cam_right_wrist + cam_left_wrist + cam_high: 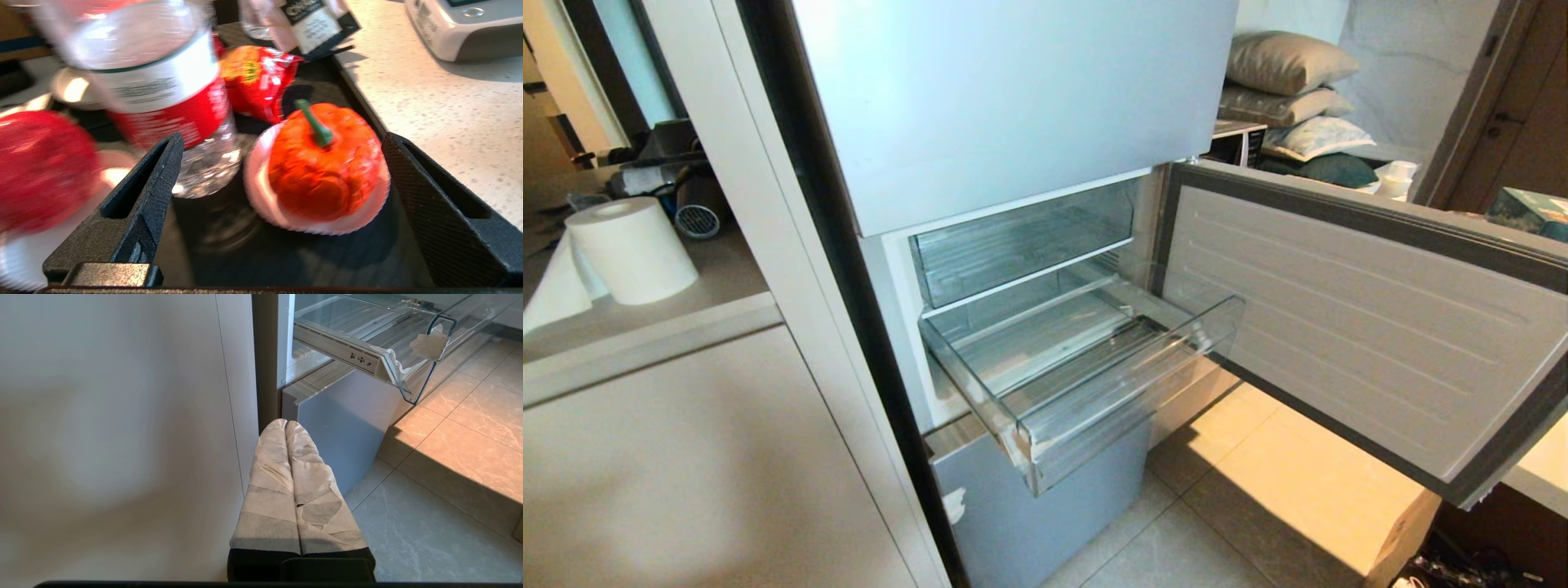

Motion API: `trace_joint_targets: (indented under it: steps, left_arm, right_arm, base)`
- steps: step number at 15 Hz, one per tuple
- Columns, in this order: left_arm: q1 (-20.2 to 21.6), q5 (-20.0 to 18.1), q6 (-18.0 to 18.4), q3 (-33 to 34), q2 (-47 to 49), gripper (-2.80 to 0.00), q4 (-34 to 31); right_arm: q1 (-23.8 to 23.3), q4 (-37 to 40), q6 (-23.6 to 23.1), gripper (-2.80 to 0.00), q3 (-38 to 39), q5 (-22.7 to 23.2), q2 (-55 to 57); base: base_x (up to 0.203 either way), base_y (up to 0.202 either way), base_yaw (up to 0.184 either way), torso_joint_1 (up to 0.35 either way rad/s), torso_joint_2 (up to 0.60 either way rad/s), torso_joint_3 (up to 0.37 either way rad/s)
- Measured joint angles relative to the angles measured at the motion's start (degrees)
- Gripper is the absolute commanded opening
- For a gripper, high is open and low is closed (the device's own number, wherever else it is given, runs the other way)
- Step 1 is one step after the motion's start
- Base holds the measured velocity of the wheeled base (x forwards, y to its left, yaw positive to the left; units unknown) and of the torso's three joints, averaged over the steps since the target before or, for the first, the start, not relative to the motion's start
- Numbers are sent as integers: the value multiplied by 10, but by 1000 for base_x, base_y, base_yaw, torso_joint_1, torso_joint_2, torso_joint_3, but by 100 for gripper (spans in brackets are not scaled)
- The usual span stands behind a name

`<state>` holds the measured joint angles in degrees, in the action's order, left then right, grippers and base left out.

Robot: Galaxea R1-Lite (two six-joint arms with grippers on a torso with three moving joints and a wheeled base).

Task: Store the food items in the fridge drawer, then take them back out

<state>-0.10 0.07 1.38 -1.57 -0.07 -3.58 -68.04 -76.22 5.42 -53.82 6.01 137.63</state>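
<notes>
I see a gap (263, 183) inside the white paper cup's rim, so I expect the red-orange food item (324, 164) to leave the cup behind when I lift it.
The fridge drawer (1086, 384), clear and ribbed, stands pulled out of the open fridge with nothing in it; its chipped front corner shows in the left wrist view (392, 359). No arm shows in the head view. A round red-orange food item (327, 171) with a green stem sits in a white paper cup on a black tray (286, 257). My right gripper (284, 139) is open just above it, one black finger (143, 196) on each side, touching nothing. My left gripper (286, 424) is shut and empty, parked low beside the fridge.
A clear water bottle with a red label (163, 90) stands next to the fruit. A red snack packet (257, 77) and another red round item (41, 163) share the tray. The open fridge door (1356, 327) juts out on the right. A paper roll (629, 249) stands on the left counter.
</notes>
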Motion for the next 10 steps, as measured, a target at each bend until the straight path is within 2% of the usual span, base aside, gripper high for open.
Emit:
trace_joint_targets:
  steps: [10]
  left_arm:
    - [0,0,0,0,0,-280,0]
  right_arm:
    - [-33,5,0,0,-64,13,57]
  base:
    - [0,0,0,0,0,0]
